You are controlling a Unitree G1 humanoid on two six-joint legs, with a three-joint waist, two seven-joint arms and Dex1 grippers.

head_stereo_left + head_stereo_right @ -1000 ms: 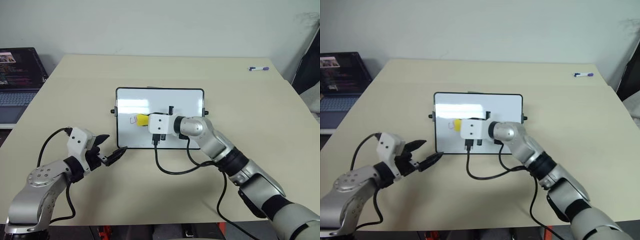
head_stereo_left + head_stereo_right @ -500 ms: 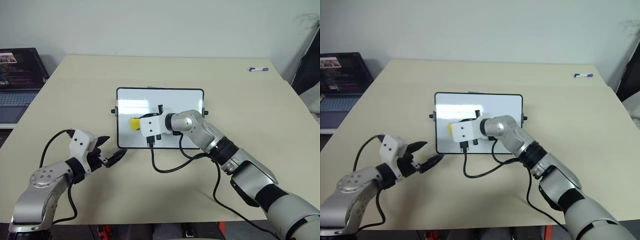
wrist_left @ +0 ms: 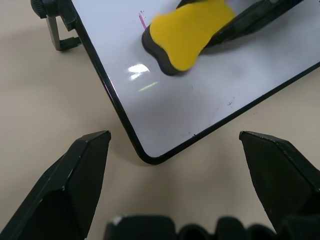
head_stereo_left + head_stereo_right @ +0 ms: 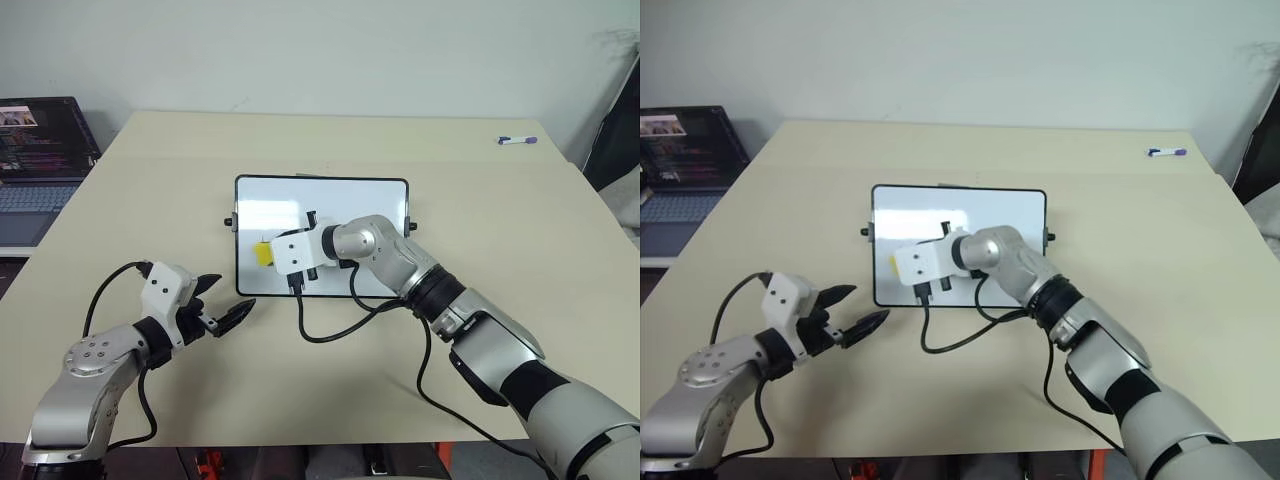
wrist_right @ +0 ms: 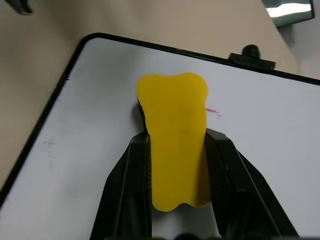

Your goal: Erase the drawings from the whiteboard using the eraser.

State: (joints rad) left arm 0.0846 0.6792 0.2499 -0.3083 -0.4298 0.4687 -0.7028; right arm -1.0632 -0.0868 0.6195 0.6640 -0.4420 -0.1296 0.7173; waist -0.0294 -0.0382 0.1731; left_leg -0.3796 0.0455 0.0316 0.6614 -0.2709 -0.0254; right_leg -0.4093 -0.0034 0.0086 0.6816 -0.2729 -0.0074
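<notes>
The yellow eraser (image 5: 174, 135) is on the front-edge side of the short purple-red stroke. Next, my right gripper turns back and wipes over that stroke (image 5: 212, 110) toward the whiteboard's far edge.
The whiteboard (image 4: 345, 205) lies flat in the middle of the table. My right gripper (image 5: 175, 137) is shut on the yellow eraser (image 4: 264, 254), which presses on the board's left part near the front edge. Of the drawings, a short purple-red stroke (image 3: 142, 21) shows right beside the eraser, also a faint red trace (image 5: 212, 110). My left gripper (image 4: 228, 297) hovers open just off the board's near-left corner (image 3: 150, 159), its fingers (image 3: 75, 175) spread wide with nothing between them.
A laptop (image 4: 35, 150) stands off the table's left side. A white marker pen (image 4: 517, 139) lies at the far right of the table. A black cable (image 4: 330, 332) loops from my right wrist over the table in front of the board.
My right gripper has slid the eraser leftward and toward the board's front edge, over the spot where a small mark showed before. The left gripper has stayed where it was.
</notes>
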